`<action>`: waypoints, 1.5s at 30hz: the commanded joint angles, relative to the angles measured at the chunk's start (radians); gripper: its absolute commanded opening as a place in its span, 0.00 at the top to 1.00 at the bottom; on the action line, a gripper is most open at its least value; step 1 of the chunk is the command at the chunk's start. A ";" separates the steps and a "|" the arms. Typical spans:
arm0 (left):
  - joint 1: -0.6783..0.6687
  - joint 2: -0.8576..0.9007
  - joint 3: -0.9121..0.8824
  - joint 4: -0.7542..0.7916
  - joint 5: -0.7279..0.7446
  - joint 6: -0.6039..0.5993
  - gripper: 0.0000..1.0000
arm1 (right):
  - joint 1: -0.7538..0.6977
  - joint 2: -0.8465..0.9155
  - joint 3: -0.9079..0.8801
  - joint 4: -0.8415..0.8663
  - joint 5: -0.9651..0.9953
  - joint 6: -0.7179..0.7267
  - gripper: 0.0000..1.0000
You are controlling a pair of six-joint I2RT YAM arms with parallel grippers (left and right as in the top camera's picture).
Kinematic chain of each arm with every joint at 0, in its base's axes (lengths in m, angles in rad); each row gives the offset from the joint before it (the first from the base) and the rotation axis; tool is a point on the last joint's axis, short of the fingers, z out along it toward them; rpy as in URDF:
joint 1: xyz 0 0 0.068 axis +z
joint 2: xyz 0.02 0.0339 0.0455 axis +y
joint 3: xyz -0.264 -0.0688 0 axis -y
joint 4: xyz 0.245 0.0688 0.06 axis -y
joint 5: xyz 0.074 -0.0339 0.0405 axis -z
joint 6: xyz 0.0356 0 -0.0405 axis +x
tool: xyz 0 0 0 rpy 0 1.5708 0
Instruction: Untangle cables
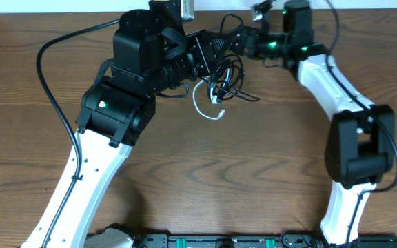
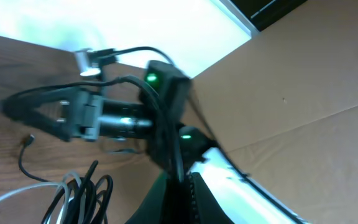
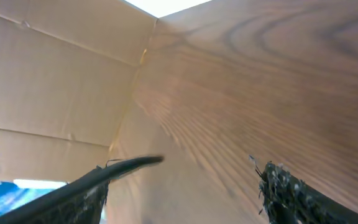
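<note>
The tangle [image 2: 82,202] will stay bunched when the robot pulls the black cable, because black and white loops [image 2: 76,185] cross closely beside the left gripper.
The cables [image 1: 225,77] lie in a tangle of thin black cords at the table's far middle, with a white one [image 1: 204,105] looping out toward the front. In the left wrist view the same bundle [image 2: 79,198] sits at the lower left. My left gripper [image 1: 211,54] is close beside the tangle; its jaws [image 2: 180,202] are shut on a black cable that runs up from between them. My right gripper [image 1: 238,40] faces it from the right, close by. Its fingers [image 3: 284,186] stand wide apart with nothing between them, and a black cord end [image 3: 135,164] lies along the left finger.
A cardboard wall [image 3: 55,81] stands at the table's far left corner. A thick black arm wire [image 1: 47,76] loops over the table at the left. Bare wooden table [image 1: 240,165] lies in front of the tangle.
</note>
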 commanded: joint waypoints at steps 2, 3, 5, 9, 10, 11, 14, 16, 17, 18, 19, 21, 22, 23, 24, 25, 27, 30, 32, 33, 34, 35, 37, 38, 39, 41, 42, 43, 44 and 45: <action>0.005 -0.028 0.007 0.012 0.021 -0.013 0.93 | 0.054 0.060 -0.012 0.158 -0.026 0.172 0.23; 0.005 -0.027 0.007 0.012 0.024 -0.017 0.93 | 0.070 0.072 -0.012 0.244 -0.011 0.224 0.22; 0.005 -0.028 0.007 0.013 0.032 -0.025 0.92 | 0.087 0.082 -0.012 0.325 0.027 0.289 0.22; 0.005 -0.027 0.007 0.013 0.040 -0.028 0.93 | 0.108 0.083 -0.012 0.351 0.105 0.344 0.25; 0.005 -0.027 0.007 0.012 0.040 -0.028 0.92 | 0.114 0.084 -0.012 0.350 0.122 0.361 0.27; 0.005 -0.027 0.007 0.012 0.041 -0.028 0.93 | 0.119 0.086 -0.012 0.349 0.140 0.371 0.29; 0.005 -0.027 0.007 0.012 0.047 -0.034 0.93 | 0.153 0.087 -0.012 0.350 0.216 0.404 0.39; 0.005 -0.027 0.007 0.012 0.047 -0.035 0.93 | 0.175 0.087 -0.012 0.359 0.251 0.410 0.47; 0.005 -0.027 0.007 0.012 0.047 -0.035 0.93 | 0.184 0.087 -0.012 0.359 0.266 0.410 0.53; 0.005 -0.027 0.007 0.011 0.047 -0.035 0.93 | 0.191 0.087 -0.012 0.353 0.277 0.409 0.57; 0.005 -0.027 0.007 0.008 0.047 -0.034 0.92 | 0.193 0.087 -0.012 0.330 0.286 0.408 0.61; 0.005 -0.027 0.007 0.005 0.047 -0.034 0.93 | 0.191 0.087 -0.012 0.276 0.292 0.395 0.66; 0.005 -0.028 0.007 0.003 0.047 -0.031 0.92 | 0.187 0.087 -0.012 0.247 0.294 0.375 0.71; 0.005 -0.027 0.007 0.000 0.046 -0.030 0.93 | 0.182 0.087 -0.012 0.216 0.296 0.351 0.76; 0.005 -0.027 0.007 0.000 0.047 -0.021 0.93 | 0.174 0.087 -0.012 0.175 0.303 0.316 0.82; 0.005 -0.027 0.007 -0.003 0.046 -0.002 0.93 | 0.161 0.087 -0.012 0.119 0.316 0.267 0.89; 0.005 -0.027 0.007 -0.007 0.043 0.023 0.93 | 0.136 0.087 -0.012 0.034 0.342 0.210 0.99; 0.013 -0.026 0.007 -0.042 0.031 0.076 0.92 | 0.069 0.085 -0.012 -0.114 0.379 0.103 0.99; 0.027 -0.024 0.007 -0.100 0.003 0.111 0.92 | 0.019 0.081 -0.012 -0.211 0.417 0.026 0.99; 0.034 -0.024 0.007 -0.130 -0.021 0.119 0.93 | 0.000 0.078 -0.012 -0.251 0.442 -0.003 0.99; 0.043 -0.024 0.007 -0.167 -0.052 0.131 0.93 | -0.019 0.070 -0.012 -0.292 0.470 -0.032 0.99; 0.051 -0.024 0.007 -0.199 -0.076 0.139 0.93 | -0.033 0.063 -0.012 -0.323 0.497 -0.053 0.99; 0.071 -0.024 0.005 -0.261 -0.123 0.165 0.93 | -0.065 0.040 -0.012 -0.387 0.563 -0.099 0.99; 0.080 -0.024 0.004 -0.286 -0.143 0.178 0.93 | -0.079 0.027 -0.012 -0.410 0.596 -0.119 0.99; 0.088 -0.024 0.003 -0.306 -0.155 0.192 0.93 | -0.094 0.012 -0.012 -0.431 0.628 -0.143 0.99; 0.106 -0.023 0.000 -0.338 -0.172 0.227 0.93 | -0.117 -0.017 -0.012 -0.472 0.706 -0.181 0.99; 0.117 -0.023 0.000 -0.355 -0.176 0.243 0.93 | -0.124 -0.031 -0.012 -0.491 0.749 -0.191 0.99; 0.126 -0.022 0.000 -0.367 -0.177 0.257 0.93 | -0.131 -0.043 -0.012 -0.509 0.791 -0.207 0.99; 0.138 -0.020 0.000 -0.381 -0.176 0.275 0.93 | -0.137 -0.056 -0.012 -0.527 0.837 -0.225 0.99; 0.148 -0.018 0.000 -0.394 -0.176 0.290 0.93 | -0.143 -0.066 -0.012 -0.545 0.881 -0.238 0.99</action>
